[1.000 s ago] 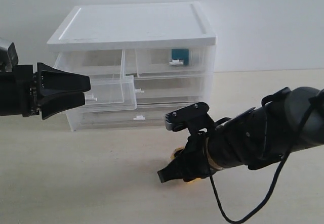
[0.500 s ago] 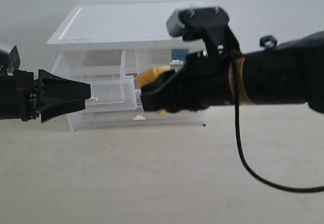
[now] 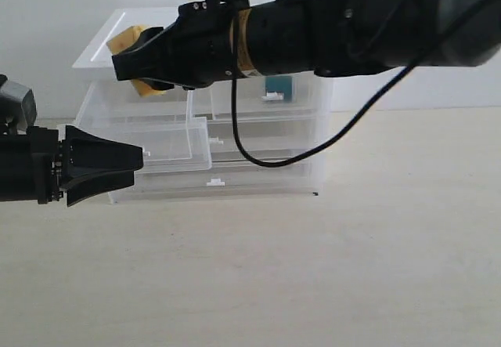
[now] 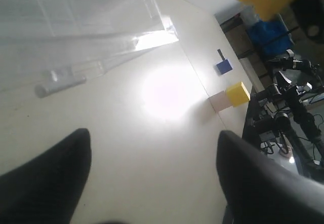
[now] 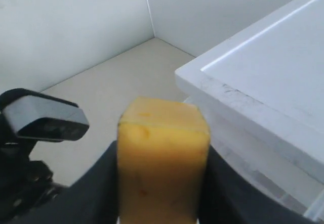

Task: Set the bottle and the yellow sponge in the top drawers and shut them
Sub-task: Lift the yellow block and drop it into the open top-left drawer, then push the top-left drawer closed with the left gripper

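My gripper will make the drawer [image 3: 163, 141] slide flush shut, with the yellow sponge inside, when it pushes the drawer, because the open drawer's clear side [image 3: 200, 142] goes straight back into the cabinet.
My right gripper [image 3: 129, 63] is shut on the yellow sponge [image 3: 125, 40], and the arm reaches across the cabinet's front to hold it high by the cabinet's upper left corner. From the right wrist the sponge [image 5: 162, 148] stands clamped between the dark fingers. Below it, the left top drawer [image 3: 176, 145] is pulled out. Just left of that drawer's handle tab, my left gripper [image 3: 141, 163] is open and holds nothing. The left wrist view shows its fingers [image 4: 48, 176] wide apart over bare table. The bottle [image 3: 278, 87] lies inside the shut right top drawer.
The white cabinet top [image 5: 273, 72] lies just beside the sponge. Two full-width drawers [image 3: 258, 175] below are shut. A black cable [image 3: 258, 157] hangs from the right arm across the cabinet front. Small blue [image 4: 223, 66] and yellow [image 4: 238, 92] blocks sit by the far table edge.
The right arm rose from the table with the sponge, swinging up and left across the cabinet front to its upper left corner. The left gripper stayed by the open drawer, dropping slightly.
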